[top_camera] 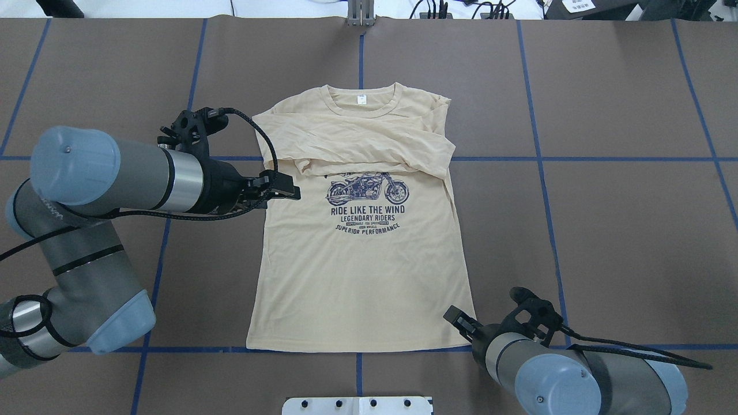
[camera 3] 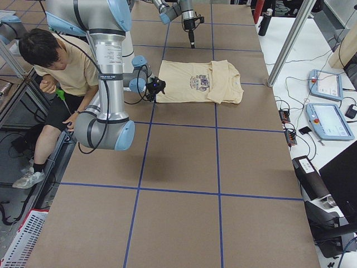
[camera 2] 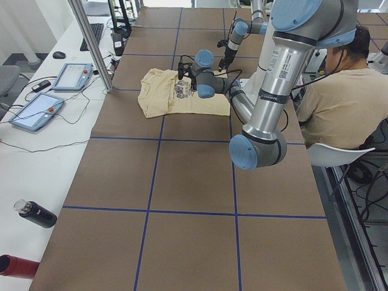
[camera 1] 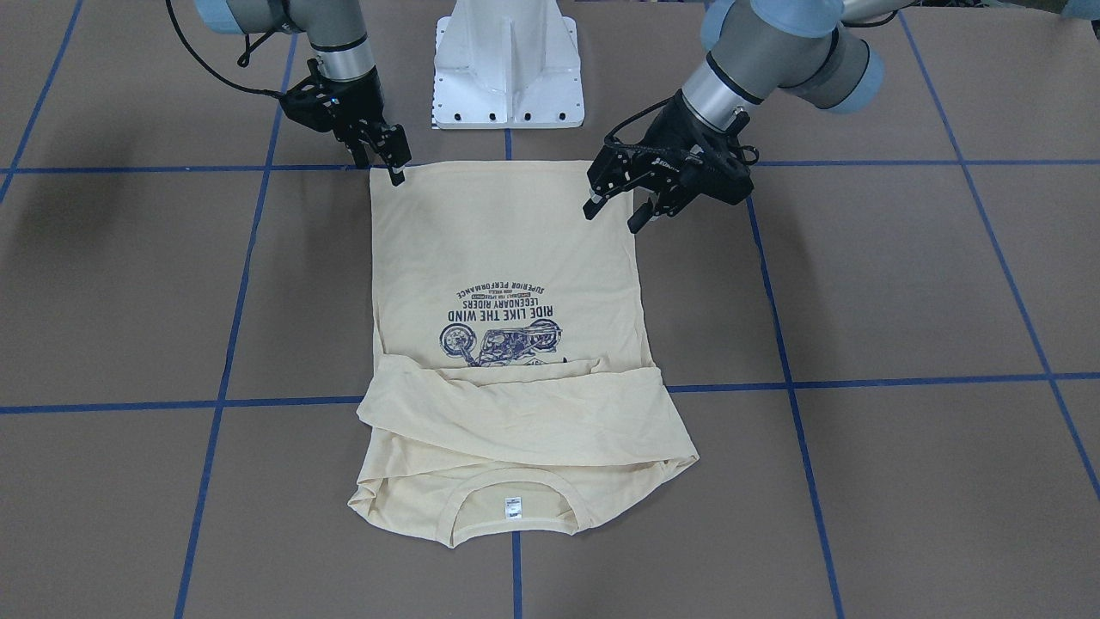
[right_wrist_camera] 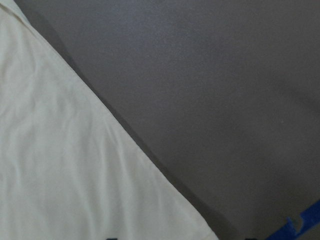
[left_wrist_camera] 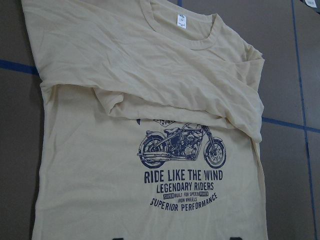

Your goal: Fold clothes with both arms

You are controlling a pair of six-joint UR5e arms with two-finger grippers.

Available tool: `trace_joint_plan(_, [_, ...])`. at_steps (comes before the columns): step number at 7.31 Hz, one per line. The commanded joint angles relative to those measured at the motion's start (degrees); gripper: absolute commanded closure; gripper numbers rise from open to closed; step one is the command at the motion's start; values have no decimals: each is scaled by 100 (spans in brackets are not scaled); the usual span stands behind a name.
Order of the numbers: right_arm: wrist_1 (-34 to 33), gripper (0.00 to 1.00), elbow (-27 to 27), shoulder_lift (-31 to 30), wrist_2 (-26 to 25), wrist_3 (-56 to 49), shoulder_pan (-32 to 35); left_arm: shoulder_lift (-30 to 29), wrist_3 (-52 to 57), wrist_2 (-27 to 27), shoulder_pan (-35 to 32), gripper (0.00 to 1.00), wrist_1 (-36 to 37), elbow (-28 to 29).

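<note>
The hem half point(camera 1: 503, 218) is lying flat and loose, so the T-shirt point(camera 1: 502, 320) will fold over its print and sleeves when I carry the hem. The T-shirt's collar will still show.
The cream-yellow T-shirt point(camera 1: 507, 258) lies flat, print up, collar away from the robot, both sleeves folded across the chest point(top_camera: 357, 144). My left gripper point(camera 1: 615, 213) is open and empty. It hovers over the shirt's left side edge, level with the print. Its wrist view looks down on the motorcycle print point(left_wrist_camera: 180, 147). My right gripper point(camera 1: 388, 163) is open and low at the shirt's right hem corner point(top_camera: 461, 340). Its wrist view shows the shirt's edge point(right_wrist_camera: 60, 175) close up on the brown table. I see no cloth between either gripper's fingers.
The white pedestal base point(camera 1: 507, 77) stands just behind the hem. Blue tape lines point(camera 1: 258, 402) cross the brown table. An operator point(camera 2: 333, 91) sits by the robot. Tablets point(camera 2: 73, 76) and a bottle point(camera 2: 36, 213) lie on the white side table.
</note>
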Motion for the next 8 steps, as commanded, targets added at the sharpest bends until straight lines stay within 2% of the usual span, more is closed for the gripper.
trace_joint_plan(1, [1, 24, 12, 0, 60, 9, 4, 1, -4, 0, 2, 23, -9, 15])
trace_joint_plan(4, [1, 49, 4, -9, 51, 18, 4, -8, -4, 0, 11, 23, -9, 24])
trace_joint_plan(6, [1, 77, 21, -9, 42, 202, 12, -8, -13, 0, 11, 23, -9, 24])
trace_joint_plan(7, [1, 84, 39, -9, 42, 203, 13, -25, -13, 0, 11, 23, -9, 41])
trace_joint_plan(8, [1, 83, 48, -9, 42, 203, 13, -25, -13, 0, 11, 23, -9, 50])
